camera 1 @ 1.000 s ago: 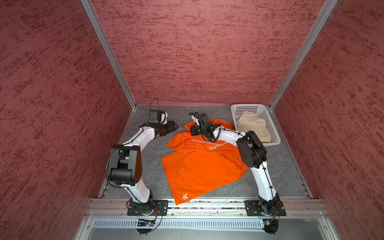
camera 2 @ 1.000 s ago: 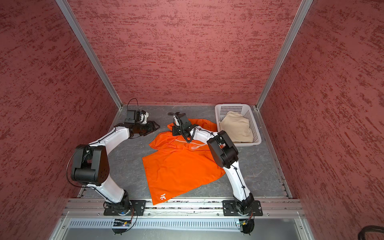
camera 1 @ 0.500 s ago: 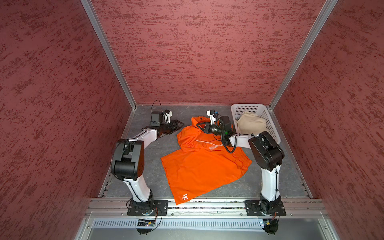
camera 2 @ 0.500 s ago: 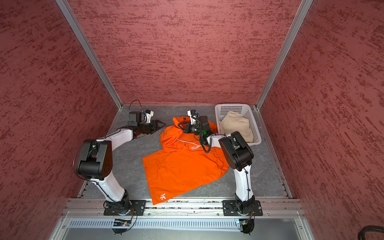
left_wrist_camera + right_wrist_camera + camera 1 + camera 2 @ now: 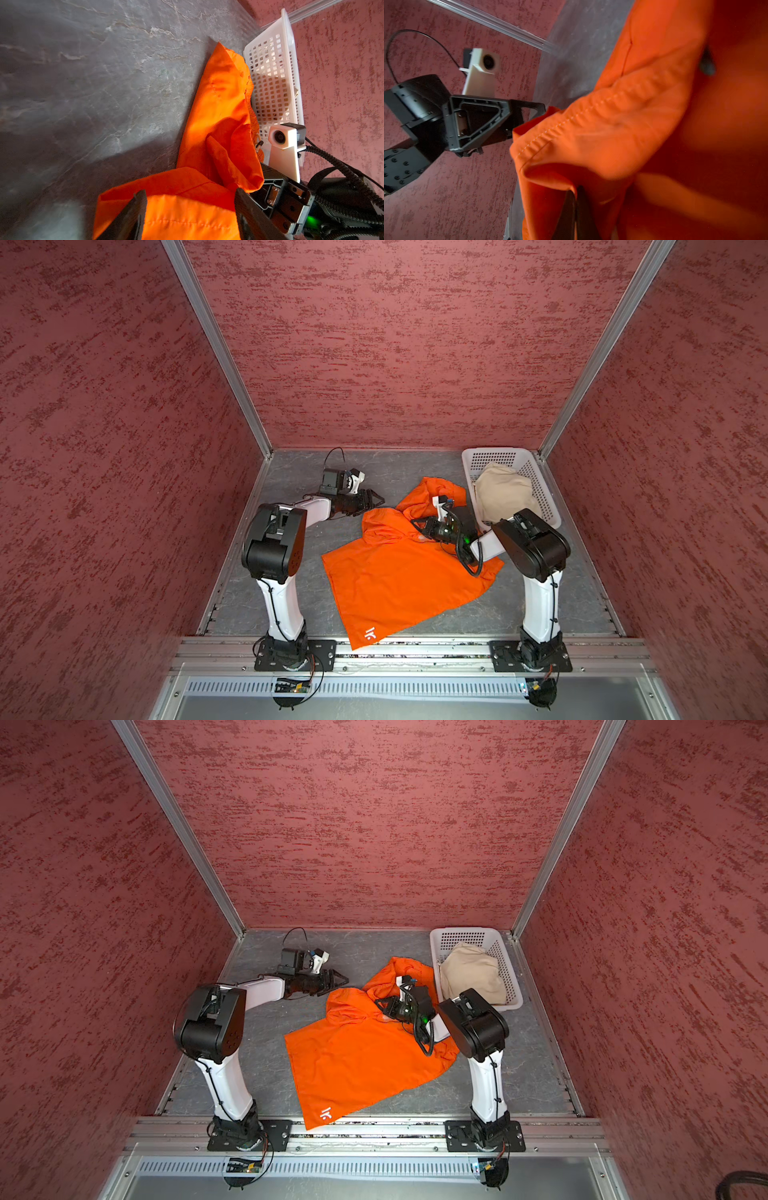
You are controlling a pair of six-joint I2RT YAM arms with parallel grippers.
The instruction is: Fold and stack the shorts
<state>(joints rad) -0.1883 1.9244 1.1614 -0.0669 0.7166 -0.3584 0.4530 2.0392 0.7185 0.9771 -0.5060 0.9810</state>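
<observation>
The orange shorts' back leg (image 5: 388, 523) lies bunched at my right gripper, so my left gripper should take the stitched hem (image 5: 188, 220) and pull it out flat before folding.
The bright orange shorts (image 5: 399, 576) (image 5: 357, 1056) lie spread across the middle of the table, with one leg bunched up at the back. My right gripper (image 5: 417, 524) (image 5: 380, 1003) (image 5: 576, 190) is shut on a fold of that bunched orange cloth (image 5: 623, 124). My left gripper (image 5: 380, 502) (image 5: 343, 981) (image 5: 190, 192) stands open at the shorts' back left edge, and a stitched orange hem (image 5: 187, 218) lies between its fingers. The beige shorts (image 5: 503, 495) (image 5: 471, 975) sit crumpled in the basket.
A white perforated basket (image 5: 492, 452) (image 5: 459, 931) (image 5: 270, 62) stands at the back right corner, right beside the orange cloth. Red walls enclose the grey table on three sides. The shorts' logo corner (image 5: 370, 632) overhangs the front metal rail.
My right gripper has come forward from the back, still shut on the orange cloth and dragging the back leg with it. My left gripper has slid right up to the shorts' edge.
</observation>
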